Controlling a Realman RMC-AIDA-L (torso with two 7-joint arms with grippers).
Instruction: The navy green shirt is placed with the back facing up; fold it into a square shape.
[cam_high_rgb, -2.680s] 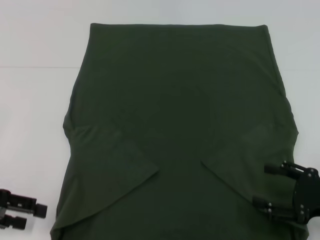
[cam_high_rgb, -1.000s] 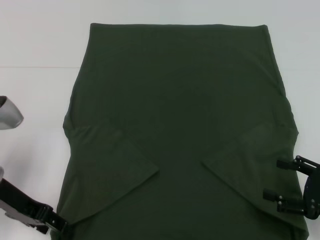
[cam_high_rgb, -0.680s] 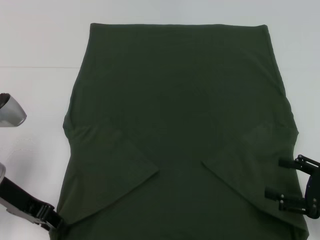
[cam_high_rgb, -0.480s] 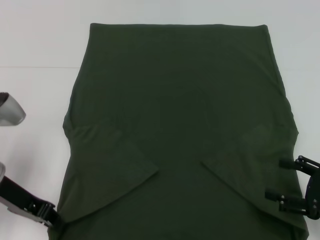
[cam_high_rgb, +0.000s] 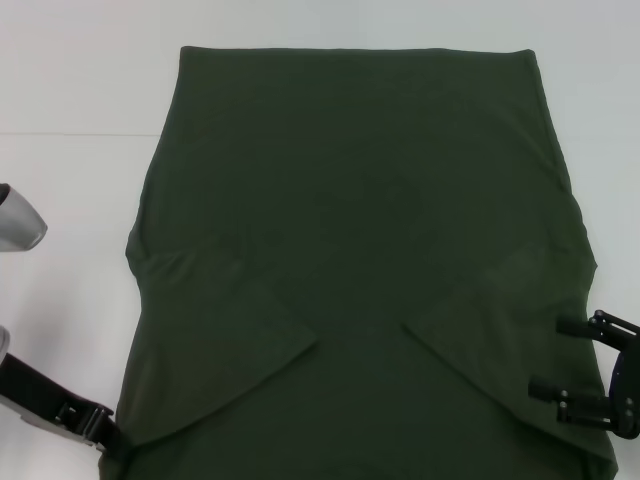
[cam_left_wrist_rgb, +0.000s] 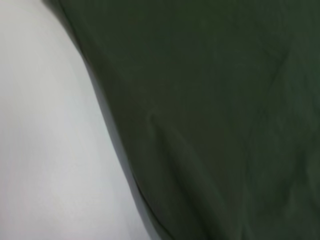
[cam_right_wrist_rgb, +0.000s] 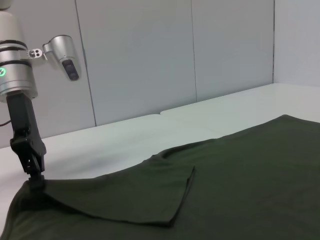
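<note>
I should back my right gripper off, point it down and take the shirt's near corner (cam_high_rgb: 601, 466) with it, because its open fingers reach over the folded sleeve (cam_high_rgb: 510, 355).
The navy green shirt (cam_high_rgb: 350, 230) lies flat on the white table (cam_high_rgb: 70, 90), plain side up, with both sleeves folded inward over the body. My left gripper (cam_high_rgb: 100, 428) is at the shirt's near left corner and touches the cloth there. The right wrist view shows that same gripper (cam_right_wrist_rgb: 35, 181) pointing down onto the shirt (cam_right_wrist_rgb: 210, 190) at its corner. My right gripper (cam_high_rgb: 548, 356) is open at the shirt's near right edge, with its fingertips (cam_high_rgb: 566, 325) reaching over the folded right sleeve. The left wrist view shows only shirt (cam_left_wrist_rgb: 225, 110) and table.
The white table (cam_left_wrist_rgb: 45, 150) extends on both sides of the shirt and beyond its far edge. A seam line crosses the tabletop at the far left (cam_high_rgb: 70, 134). Grey wall panels (cam_right_wrist_rgb: 150, 55) stand behind the table.
The left gripper came from beside the shirt onto its near left corner and has since sunk slightly nearer. The right gripper drew back only slightly rightward and stayed open at the shirt's near right edge.
</note>
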